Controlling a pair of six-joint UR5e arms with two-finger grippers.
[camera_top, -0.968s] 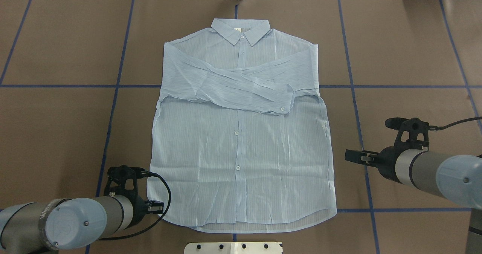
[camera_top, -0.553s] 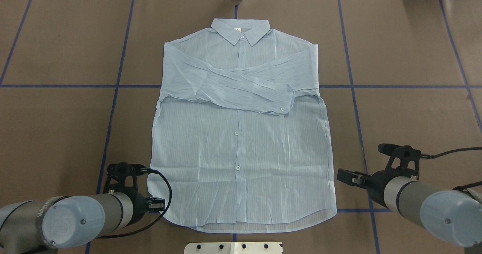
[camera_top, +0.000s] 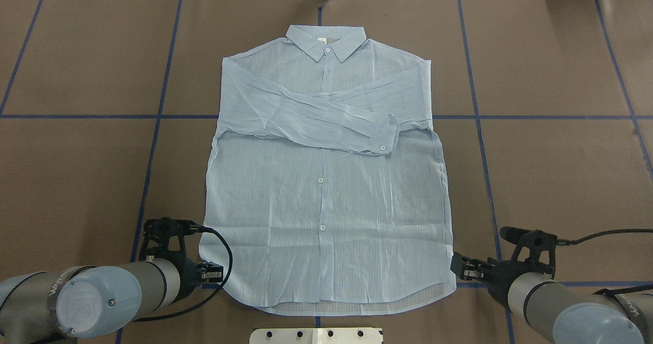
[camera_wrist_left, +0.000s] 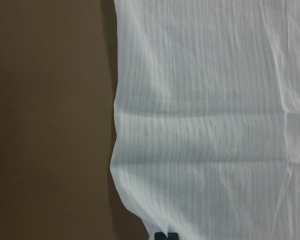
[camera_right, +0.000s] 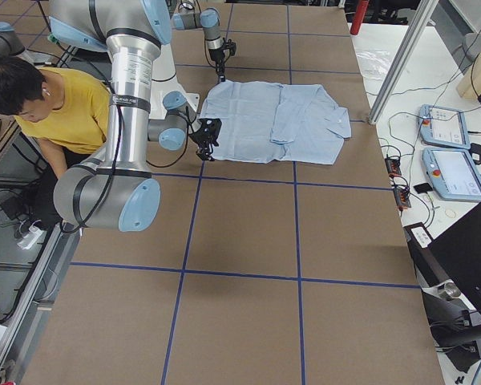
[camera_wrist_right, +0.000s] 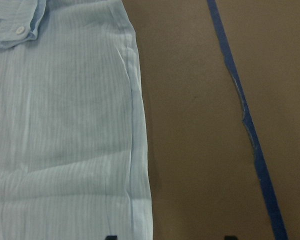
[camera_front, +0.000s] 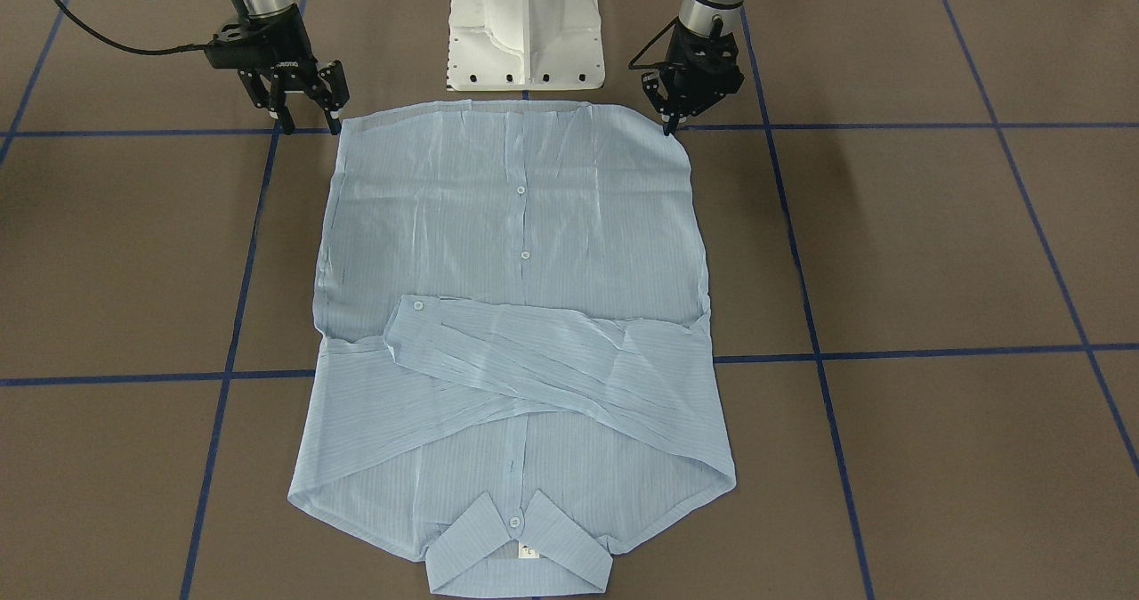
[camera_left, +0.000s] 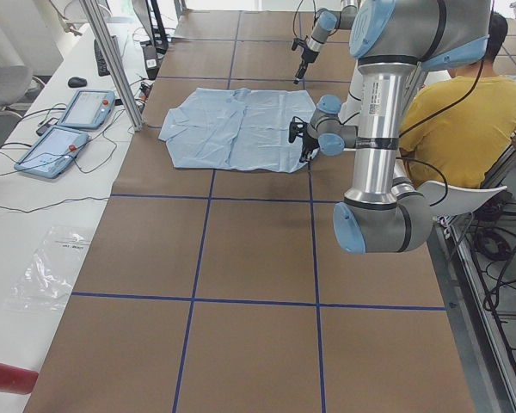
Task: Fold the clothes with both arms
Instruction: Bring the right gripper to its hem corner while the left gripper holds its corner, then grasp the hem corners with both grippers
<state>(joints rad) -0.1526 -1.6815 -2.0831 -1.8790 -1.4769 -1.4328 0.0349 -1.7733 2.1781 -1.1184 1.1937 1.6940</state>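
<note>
The hem (camera_front: pixel 517 105) is loose and gently wavy between its corners, so the shirt's middle (camera_front: pixel 521 162) will droop when I bring both corners over toward the collar.
The pale-blue striped shirt (camera_top: pixel 326 206) lies flat and buttoned on the brown table, collar at the far side and both sleeves crossed over the chest. My left gripper (camera_top: pixel 218 272) is shut, its tips on the near-left hem corner (camera_wrist_left: pixel 140 210); the cloth there still lies flat. In the front-facing view the left gripper (camera_front: pixel 667 126) touches that corner. My right gripper (camera_top: pixel 455 265) stands open just beside the near-right hem corner, not touching it. In the right wrist view the shirt's side edge (camera_wrist_right: pixel 137 150) runs down to one fingertip, the other over bare table.
The white pedestal base (camera_front: pixel 525 30) stands just behind the hem. Blue tape lines (camera_top: pixel 153 145) grid the brown table cover. A person in a yellow top (camera_right: pixel 72 112) sits beside the robot. Two tablets (camera_left: pixel 69 125) lie on the side bench.
My right arm has swung back toward the robot along the shirt's right side, down to the hem corner, still open. The left gripper shifted only slightly. The shirt has not moved.
</note>
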